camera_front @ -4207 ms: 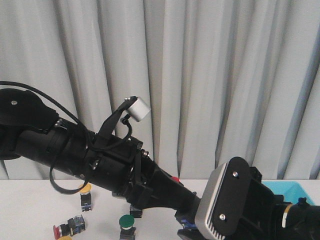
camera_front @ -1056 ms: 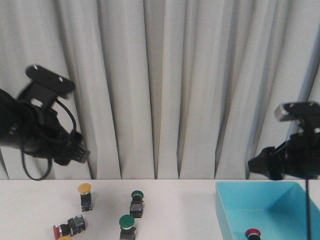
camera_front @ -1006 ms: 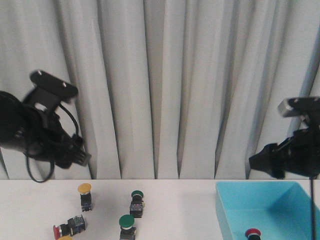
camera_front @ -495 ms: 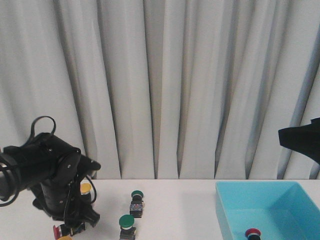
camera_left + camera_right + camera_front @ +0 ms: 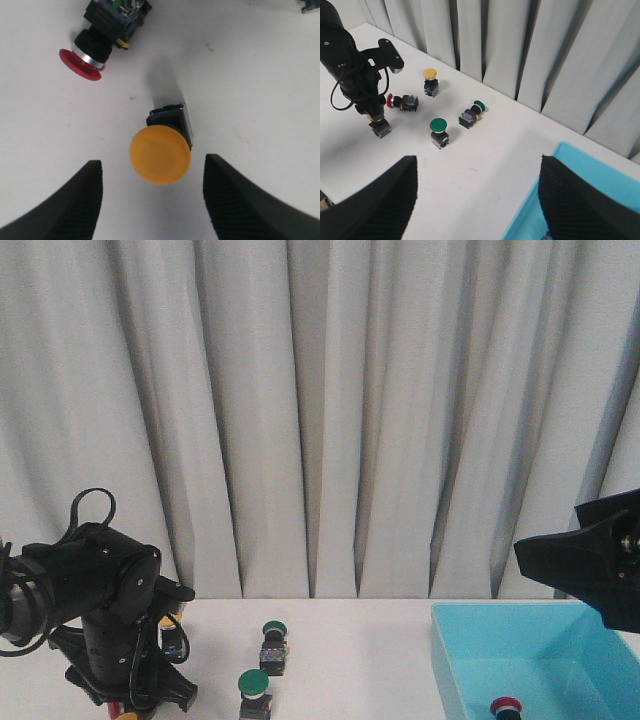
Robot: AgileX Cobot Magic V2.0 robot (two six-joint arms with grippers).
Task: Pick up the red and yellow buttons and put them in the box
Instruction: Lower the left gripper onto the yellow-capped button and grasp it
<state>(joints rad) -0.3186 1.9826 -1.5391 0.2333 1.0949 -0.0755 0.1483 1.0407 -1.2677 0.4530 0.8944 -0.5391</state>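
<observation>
Next, my left gripper takes the yellow button by the black neck under the cap (image 5: 160,155) and passes its black base to my right gripper, because the button stands far from the turquoise box (image 5: 535,655).
My left gripper (image 5: 151,165) is open, low over the table, its jaws either side of an upright yellow button (image 5: 160,155) without touching it. A red button (image 5: 95,50) lies on its side just beyond. In the right wrist view the left arm (image 5: 360,75) stands over that yellow button (image 5: 380,128), with the red button (image 5: 402,101) and a second yellow button (image 5: 430,80) close by. My right gripper (image 5: 477,160) is open and empty, high above the table beside the turquoise box (image 5: 585,185). The box (image 5: 450,660) holds one red button (image 5: 505,706).
Two green buttons (image 5: 273,645) (image 5: 254,690) sit mid-table, between the left arm (image 5: 110,630) and the box. A grey curtain hangs behind the table. The right arm (image 5: 600,570) hangs over the box's far right side.
The left arm has come down from high up to the table over the left buttons. The right arm has moved off to the right, above the box.
</observation>
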